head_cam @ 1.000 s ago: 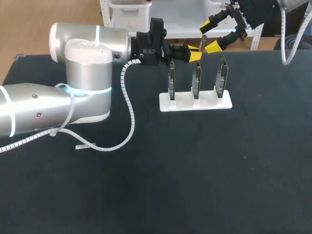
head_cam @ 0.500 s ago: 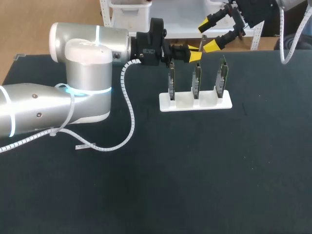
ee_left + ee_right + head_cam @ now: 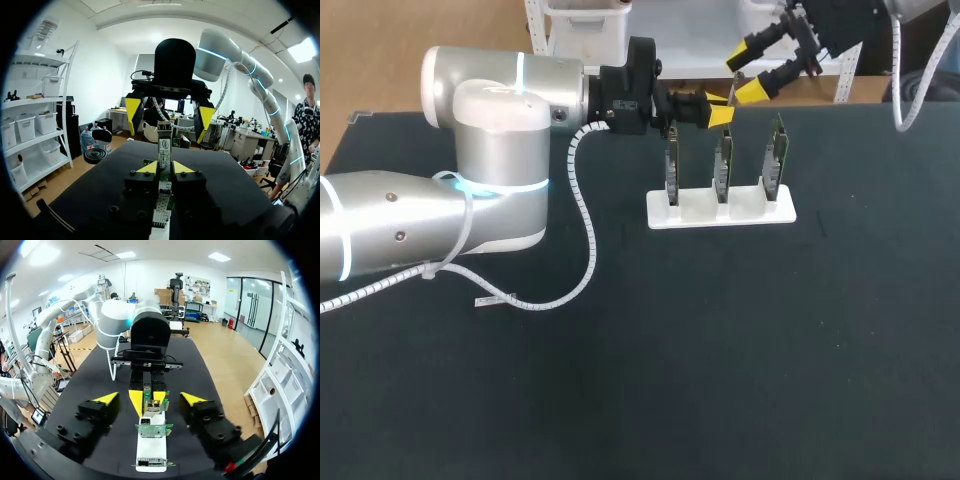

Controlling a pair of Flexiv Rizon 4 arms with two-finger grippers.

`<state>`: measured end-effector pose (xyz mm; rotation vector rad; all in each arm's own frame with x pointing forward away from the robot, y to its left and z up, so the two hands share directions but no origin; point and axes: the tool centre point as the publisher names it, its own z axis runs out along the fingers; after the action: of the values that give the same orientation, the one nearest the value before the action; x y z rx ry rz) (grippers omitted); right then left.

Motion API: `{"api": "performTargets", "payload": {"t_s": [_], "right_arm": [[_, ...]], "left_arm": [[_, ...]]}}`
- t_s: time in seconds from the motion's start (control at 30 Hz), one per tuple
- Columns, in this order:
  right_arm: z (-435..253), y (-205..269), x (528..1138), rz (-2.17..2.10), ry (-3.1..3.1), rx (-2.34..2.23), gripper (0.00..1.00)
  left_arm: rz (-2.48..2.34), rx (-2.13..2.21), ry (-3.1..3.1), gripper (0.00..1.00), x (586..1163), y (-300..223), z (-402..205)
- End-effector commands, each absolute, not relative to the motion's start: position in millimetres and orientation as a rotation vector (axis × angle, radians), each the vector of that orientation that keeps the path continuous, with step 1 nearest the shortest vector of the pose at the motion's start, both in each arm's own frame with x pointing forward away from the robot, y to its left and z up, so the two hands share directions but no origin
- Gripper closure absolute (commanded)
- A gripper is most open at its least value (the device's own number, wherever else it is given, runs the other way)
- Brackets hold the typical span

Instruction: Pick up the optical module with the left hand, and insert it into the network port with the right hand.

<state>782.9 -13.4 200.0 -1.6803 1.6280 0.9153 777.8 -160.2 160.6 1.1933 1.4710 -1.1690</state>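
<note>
I can see the foot of the middle port board sitting in the white holder (image 3: 722, 198), so I expect that board (image 3: 723, 158) to stay upright when I push the optical module into it.
The optical module (image 3: 738, 77), a slim silver bar, is held upright above the back of the table by my left gripper (image 3: 723, 110), which is shut on it. In the left wrist view the module (image 3: 164, 145) sticks up above the left gripper's fingertips (image 3: 164, 168). Its far end lies between the yellow fingers of my right gripper (image 3: 168, 131), which faces it. The right gripper (image 3: 737, 80) is open, one finger on each side of the module, with gaps left. Below stands the white holder (image 3: 720, 212) with three upright green port boards (image 3: 776, 158).
In the right wrist view the holder (image 3: 150, 456) lies under and just ahead of the right gripper (image 3: 150, 399). The left arm's thick grey links (image 3: 490, 170) and its white coiled cable (image 3: 582, 215) cover the table's left. The black table (image 3: 740, 350) stretches toward the front.
My right gripper's fingers have drawn closer together around the module's end. The left arm and the module have stayed where they were.
</note>
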Motion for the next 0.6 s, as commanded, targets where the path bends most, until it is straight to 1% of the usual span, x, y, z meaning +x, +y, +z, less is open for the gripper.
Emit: {"api": "performTargets", "payload": {"t_s": [0.03,0.27,0.3,0.33,0.37,0.4,0.6], "right_arm": [[199.6,-13.4,782.9,0.913,1.628,-1.678,1.00],[199.5,-13.8,783.2,0.910,1.627,-1.677,1.00],[199.5,-13.8,783.3,0.911,1.627,-1.677,1.00],[199.4,-13.9,783.3,0.911,1.626,-1.678,1.00],[199.4,-13.9,783.3,0.911,1.627,-1.680,1.00],[199.4,-13.9,783.3,0.912,1.627,-1.681,1.00],[199.6,-13.7,784.0,0.914,1.622,-1.686,1.00]], "left_arm": [[-1.170,1.194,1.469,1.00,778.7,-160.2,160.2],[-1.170,1.194,1.469,1.00,778.7,-160.2,160.2],[-1.170,1.194,1.469,0.80,778.7,-160.2,160.2],[-1.170,1.194,1.469,0.52,778.7,-160.2,160.2],[-1.170,1.194,1.469,0.03,778.7,-160.2,160.2],[-1.170,1.194,1.469,0.00,778.7,-160.2,160.2],[-1.170,1.194,1.469,0.00,778.7,-160.2,160.2]]}}
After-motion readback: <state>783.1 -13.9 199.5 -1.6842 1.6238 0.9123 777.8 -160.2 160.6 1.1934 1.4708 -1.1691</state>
